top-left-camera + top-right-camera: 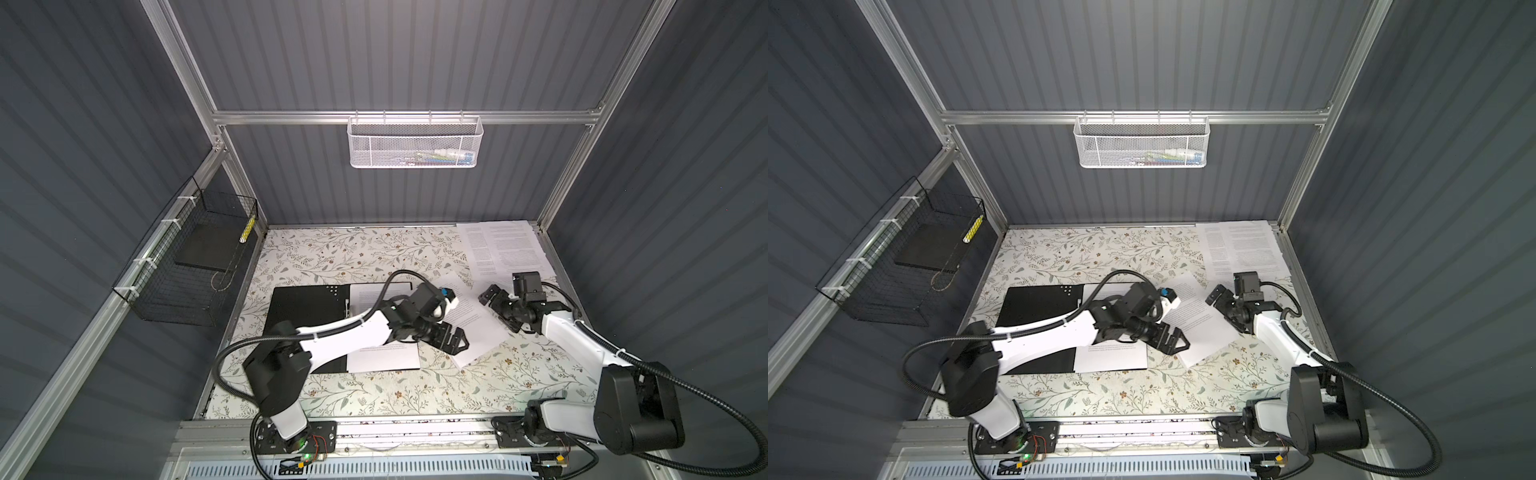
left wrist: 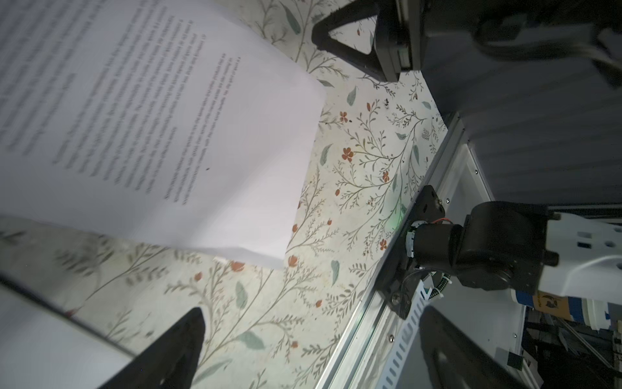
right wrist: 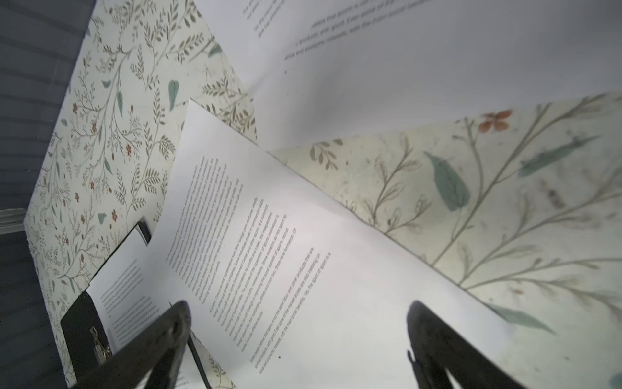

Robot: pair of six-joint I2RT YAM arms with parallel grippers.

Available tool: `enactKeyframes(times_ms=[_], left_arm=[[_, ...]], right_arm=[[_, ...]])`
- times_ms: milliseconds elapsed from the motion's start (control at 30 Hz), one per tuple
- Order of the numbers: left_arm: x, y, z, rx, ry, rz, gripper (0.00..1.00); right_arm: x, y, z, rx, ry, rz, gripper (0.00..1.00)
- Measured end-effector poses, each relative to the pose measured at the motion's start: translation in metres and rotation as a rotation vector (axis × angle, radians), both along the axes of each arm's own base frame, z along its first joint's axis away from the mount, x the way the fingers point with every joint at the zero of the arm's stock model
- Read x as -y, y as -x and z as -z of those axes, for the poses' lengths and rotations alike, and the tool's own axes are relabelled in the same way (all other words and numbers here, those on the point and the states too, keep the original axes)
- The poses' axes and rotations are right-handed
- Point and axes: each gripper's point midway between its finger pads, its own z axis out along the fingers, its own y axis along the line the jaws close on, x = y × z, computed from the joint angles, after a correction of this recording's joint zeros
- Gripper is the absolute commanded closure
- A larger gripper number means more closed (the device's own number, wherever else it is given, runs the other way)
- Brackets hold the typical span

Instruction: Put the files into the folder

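Note:
I can see that the loose sheet lies crooked point(image 1: 482, 328) to the folder, so I should turn it straighter first. Then I should grab its right edge with my right gripper and lift.
The black folder point(image 1: 307, 307) point(image 1: 1038, 303) lies open at mid-left of the floral table, with one printed sheet point(image 1: 382, 357) on its right half. Another of the files, a loose sheet point(image 1: 478, 328) point(image 1: 1200, 328) point(image 2: 151, 118) point(image 3: 286, 252), lies askew just right of the folder. More files are stacked point(image 1: 498, 249) point(image 1: 1241, 249) at the back right corner. My left gripper point(image 1: 457, 343) point(image 1: 1177, 343) point(image 2: 313, 336) hovers open over the loose sheet's near left edge. My right gripper point(image 1: 496, 311) point(image 1: 1223, 311) point(image 3: 299, 330) is open above the sheet's far right part, holding nothing. The folder's metal clip point(image 3: 97, 340) shows in the right wrist view.
A black wire basket point(image 1: 187, 266) on the left wall holds a dark grey slab point(image 1: 205, 245). A white mesh basket point(image 1: 415, 141) hangs on the back wall. An aluminium rail point(image 1: 415, 428) with both arm bases runs along the table's front edge.

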Motion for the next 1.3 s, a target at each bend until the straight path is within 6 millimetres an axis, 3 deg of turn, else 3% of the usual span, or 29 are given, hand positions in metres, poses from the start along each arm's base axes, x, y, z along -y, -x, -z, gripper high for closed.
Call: enactKeyframes(times_ms=[167, 300, 433, 600, 800, 1033, 1300], left_arm=[[0.061, 0.008, 0.033, -0.017, -0.023, 0.073, 0.0], [0.077, 0.017, 0.057, -0.032, -0.053, 0.099, 0.0], [0.074, 0.019, 0.072, -0.05, -0.088, 0.102, 0.0], [0.073, 0.022, 0.077, -0.063, -0.095, 0.108, 0.0], [0.065, 0.027, 0.085, -0.069, -0.087, 0.116, 0.0], [0.034, 0.041, 0.087, -0.062, -0.112, 0.139, 0.0], [0.002, 0.055, 0.09, -0.049, -0.155, 0.179, 0.0]], right_arm=[[0.027, 0.002, -0.002, -0.005, -0.04, 0.046, 0.01], [0.029, 0.003, -0.012, 0.027, -0.051, 0.029, 0.01], [0.023, 0.002, -0.012, 0.023, -0.065, -0.011, 0.01], [0.015, -0.009, -0.01, 0.008, -0.105, -0.058, 0.01], [0.004, -0.046, -0.013, -0.01, -0.109, -0.131, 0.01], [-0.031, -0.093, -0.006, -0.061, -0.022, -0.3, 0.01], [-0.056, -0.11, 0.009, -0.121, 0.098, -0.436, 0.01]])
